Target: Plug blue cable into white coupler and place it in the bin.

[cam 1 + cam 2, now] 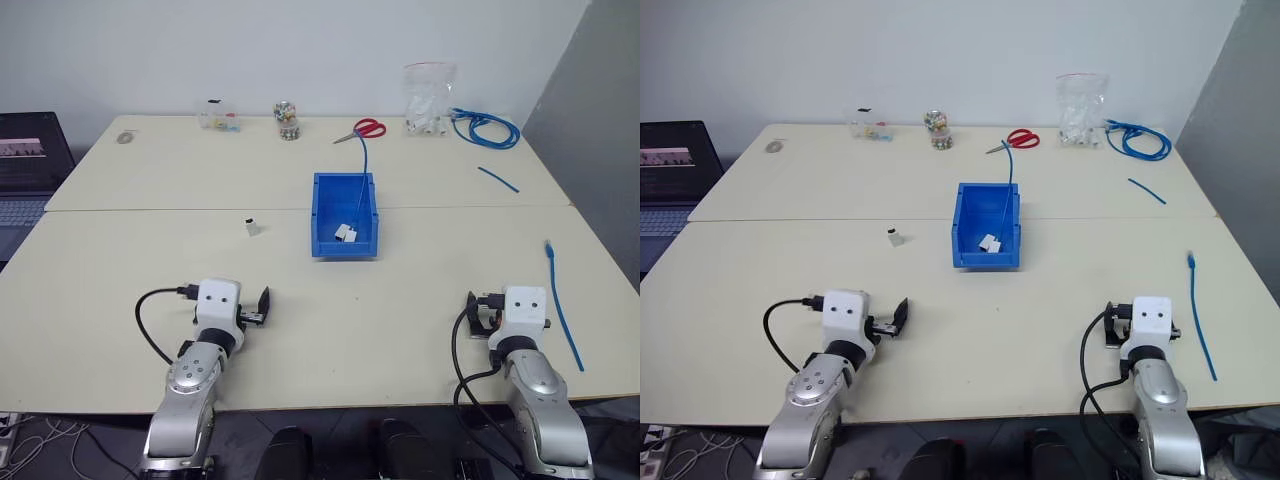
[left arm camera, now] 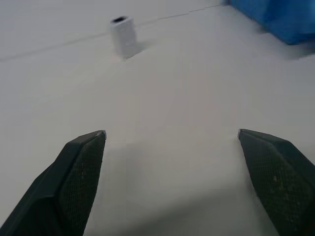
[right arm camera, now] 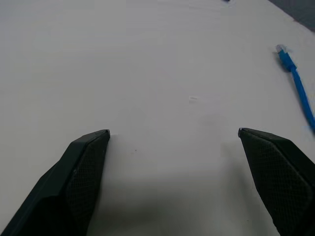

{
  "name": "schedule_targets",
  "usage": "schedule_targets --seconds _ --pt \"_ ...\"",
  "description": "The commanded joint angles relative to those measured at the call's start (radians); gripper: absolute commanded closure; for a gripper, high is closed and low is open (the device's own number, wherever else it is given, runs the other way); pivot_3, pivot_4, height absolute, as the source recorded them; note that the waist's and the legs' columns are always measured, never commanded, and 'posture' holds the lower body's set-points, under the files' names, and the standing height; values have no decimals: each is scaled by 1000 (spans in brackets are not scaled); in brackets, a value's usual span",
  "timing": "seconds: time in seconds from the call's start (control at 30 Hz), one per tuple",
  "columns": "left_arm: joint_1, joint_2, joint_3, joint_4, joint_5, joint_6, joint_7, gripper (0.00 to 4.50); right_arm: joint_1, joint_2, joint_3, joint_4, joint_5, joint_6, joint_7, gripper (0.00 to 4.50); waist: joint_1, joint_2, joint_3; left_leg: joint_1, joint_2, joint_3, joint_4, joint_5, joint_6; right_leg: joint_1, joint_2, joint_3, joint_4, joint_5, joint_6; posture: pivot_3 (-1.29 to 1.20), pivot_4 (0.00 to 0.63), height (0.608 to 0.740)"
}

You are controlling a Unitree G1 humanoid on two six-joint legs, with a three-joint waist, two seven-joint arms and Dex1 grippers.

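Observation:
The blue cable is lying free and its clear plug points away from my open fingers, so my right gripper should keep going and close just behind that plug.
A thin blue cable with a clear plug lies loose near the table's right edge, ahead and to the right of my right gripper, which is open over bare table. A small white coupler stands by itself left of the bin, ahead of my open left gripper. That coupler and a corner of the bin show in the left wrist view. Inside the bin lie two more white couplers with a second blue cable running out over the far wall.
Along the far edge sit red scissors, a clear bag of white parts, a coiled blue cable bundle, a short blue scrap, a small clear jar of coloured bits and a clear box. A laptop stands at the left.

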Motion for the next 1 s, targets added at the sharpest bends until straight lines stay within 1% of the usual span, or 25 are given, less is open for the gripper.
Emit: schedule_targets --seconds 0.03,0.13,0.23,0.4,0.5,0.63,0.83,0.9,0.93,1.0 --pt "-118 54 -72 -84 -120 42 -208 0 -47 -54 -85 -75 -9 71 -3 49 4 0 0 0 0 0 0 0 0 0 0 0 0 0 0 0 150 740" --pt "-289 73 -145 -55 -197 100 -365 0 -114 -107 -162 -37 24 153 12 49 6 -1 1 -1 -1 2 1 0 0 1 0 -1 0 1 1 0 150 740" --pt "-441 74 -211 13 -226 119 -481 0 -179 -177 -200 36 54 201 66 49 3 -1 2 -2 -2 4 2 0 0 0 0 -2 -1 1 2 0 150 740" --pt "-656 37 -329 223 -208 37 -680 0 -302 -294 -261 268 132 242 175 49 -5 -1 2 -2 -2 6 0 0 0 0 3 -1 -3 1 1 0 150 740" --pt "-716 10 -361 332 -185 -27 -742 0 -351 -337 -262 378 160 232 229 49 -5 -1 3 -2 -2 6 0 0 1 0 4 -1 -2 1 1 0 150 740" --pt "-781 -23 -386 493 -148 -106 -808 0 -437 -418 -244 599 184 181 335 49 -4 0 3 -1 -2 6 1 0 1 0 5 0 -1 1 0 0 150 740" --pt "-806 -52 -372 573 -117 -168 -822 0 -538 -454 -246 805 217 152 395 49 -5 0 3 -1 -2 6 1 0 1 0 5 0 -2 1 0 0 150 740" --pt "-808 -59 -367 568 -113 -166 -816 0 -569 -461 -251 855 238 164 419 424 -5 0 3 -1 -1 6 1 0 1 0 5 1 -1 1 0 0 150 740" --pt "-809 -61 -365 566 -113 -165 -815 0 -578 -462 -249 870 246 168 431 521 -5 0 3 -1 -1 6 2 0 1 0 5 1 -1 1 0 0 150 740" --pt "-809 -60 -361 566 -109 -168 -813 0 -586 -466 -230 890 243 155 448 1039 -5 0 3 -1 -1 6 2 0 1 0 5 1 -1 1 1 0 150 740"
